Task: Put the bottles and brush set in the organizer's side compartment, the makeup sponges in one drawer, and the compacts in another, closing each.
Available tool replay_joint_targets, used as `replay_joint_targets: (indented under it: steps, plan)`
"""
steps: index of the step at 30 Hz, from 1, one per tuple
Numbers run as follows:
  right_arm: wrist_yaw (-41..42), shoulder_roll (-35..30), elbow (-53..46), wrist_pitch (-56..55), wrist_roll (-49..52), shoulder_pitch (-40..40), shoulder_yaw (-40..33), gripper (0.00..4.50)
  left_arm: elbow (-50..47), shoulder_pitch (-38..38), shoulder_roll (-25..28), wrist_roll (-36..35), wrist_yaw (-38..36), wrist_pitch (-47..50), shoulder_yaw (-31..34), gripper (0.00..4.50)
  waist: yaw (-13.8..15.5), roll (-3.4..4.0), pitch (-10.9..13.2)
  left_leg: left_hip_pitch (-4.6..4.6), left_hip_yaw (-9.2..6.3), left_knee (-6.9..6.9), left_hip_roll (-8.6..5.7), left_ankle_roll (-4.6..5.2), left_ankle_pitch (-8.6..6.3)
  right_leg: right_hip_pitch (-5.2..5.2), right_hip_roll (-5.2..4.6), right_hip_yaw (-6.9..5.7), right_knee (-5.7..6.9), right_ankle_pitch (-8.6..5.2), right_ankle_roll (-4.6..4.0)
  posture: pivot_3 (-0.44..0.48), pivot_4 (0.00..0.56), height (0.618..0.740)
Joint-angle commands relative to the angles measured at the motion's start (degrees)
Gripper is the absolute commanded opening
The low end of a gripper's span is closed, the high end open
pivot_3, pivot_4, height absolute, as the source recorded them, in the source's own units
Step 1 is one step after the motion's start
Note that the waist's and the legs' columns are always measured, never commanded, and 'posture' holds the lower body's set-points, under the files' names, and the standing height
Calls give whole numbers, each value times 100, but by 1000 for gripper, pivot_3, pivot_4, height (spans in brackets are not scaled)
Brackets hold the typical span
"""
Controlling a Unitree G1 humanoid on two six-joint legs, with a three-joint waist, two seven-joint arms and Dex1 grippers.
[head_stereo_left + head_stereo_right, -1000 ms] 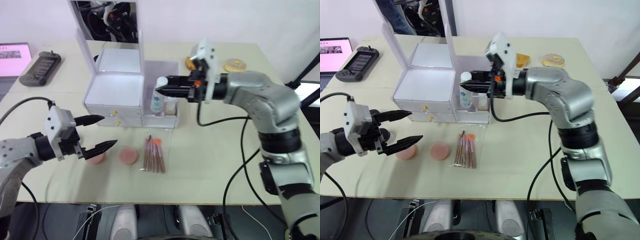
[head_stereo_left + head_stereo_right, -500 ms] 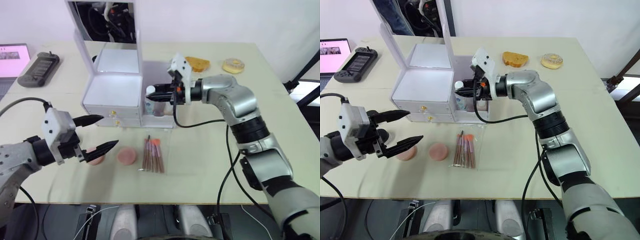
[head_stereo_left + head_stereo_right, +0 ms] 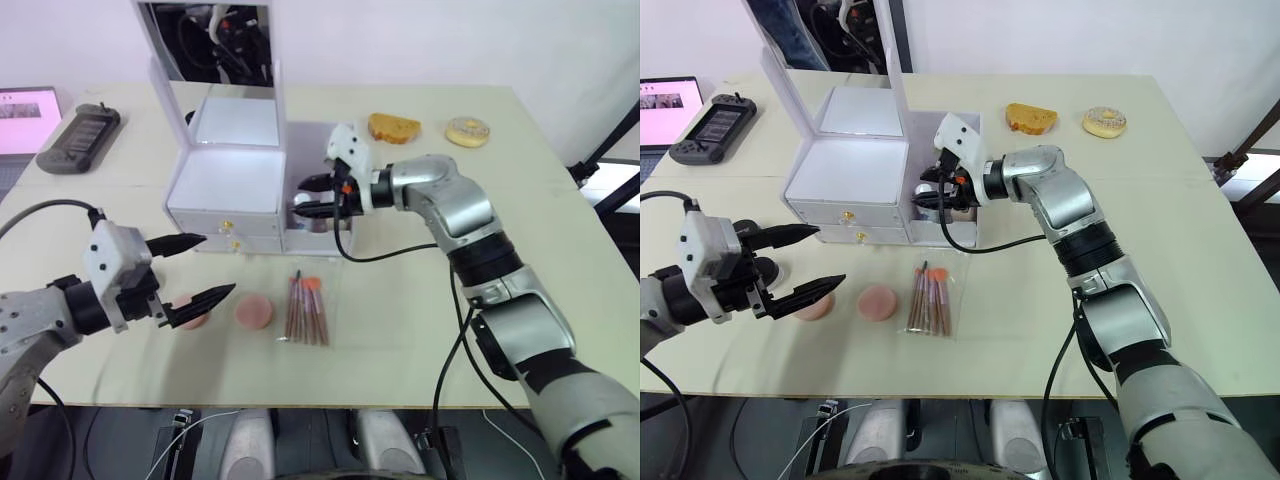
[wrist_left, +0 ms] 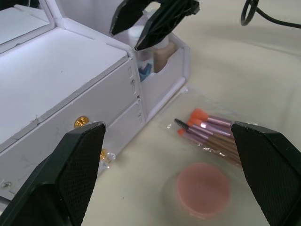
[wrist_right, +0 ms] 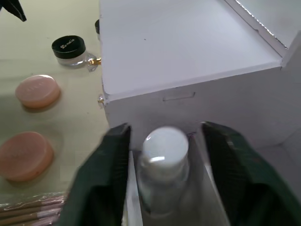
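My gripper will lower the brush set point(image 3: 306, 310) into the side compartment, and the brush set should lean at a slant behind the bottles, because the side compartment's deep back section point(image 3: 308, 152) is open.
The white organizer point(image 3: 228, 178) stands mid-table with its mirror lid raised and both drawers closed. My right gripper point(image 3: 303, 196) is open over the side compartment, its fingers point(image 5: 115, 155) a little apart on either side of a white-capped bottle point(image 5: 162, 160) standing inside. A beige bottle point(image 4: 162, 51) stands beside it. My left gripper point(image 3: 215, 265) is open in front of the drawers, above one pink makeup sponge point(image 3: 192, 315). A second sponge point(image 3: 254, 312) and the bagged brush set point(image 3: 306, 310) lie to its right. A black-lidded compact point(image 5: 69, 47) sits left of the organizer.
A handheld game console point(image 3: 80, 135) and a screen point(image 3: 25, 105) lie at the far left. A piece of bread point(image 3: 393, 127) and a doughnut point(image 3: 467, 131) sit at the far right. The right arm's cable point(image 3: 400, 250) trails over the table beside the organizer.
My right gripper came down with the white-capped bottle into the side compartment and opened off it. The left gripper has stayed where it was.
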Motion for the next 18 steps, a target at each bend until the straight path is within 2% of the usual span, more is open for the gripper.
replay_joint_targets:
  steps: [1,9,12,15,18]
  plan:
    - [84,0,-181,-39,48,-256,-235,4462,-18,32,18,14,-51,-155,126,4500,1,0,0,0,0,-1,0,0,0,0,0,0,0,0,0,0,150,740]
    - [373,-354,-877,564,514,-394,-792,4462,130,39,-43,-27,-68,-242,187,4500,4,3,2,-1,0,-2,0,0,0,-2,0,0,0,0,0,0,150,740]
    - [689,-709,-1149,748,967,-270,-1233,4462,355,43,-165,-282,15,-152,560,4500,17,1,1,-3,0,-2,0,0,0,-1,-2,-1,-2,0,0,0,150,740]
    - [687,-1043,-1175,738,1273,48,-1799,4462,894,154,-238,-212,-49,-329,1076,4500,9,1,1,-3,0,-2,0,0,0,-1,-3,-2,-3,-1,-1,0,150,740]
    - [904,-1691,-1221,359,1419,900,-2467,4462,1699,416,-142,46,-381,-645,1561,4500,23,-2,-1,-1,0,-3,0,0,0,0,-2,-3,-5,-2,-3,0,150,740]
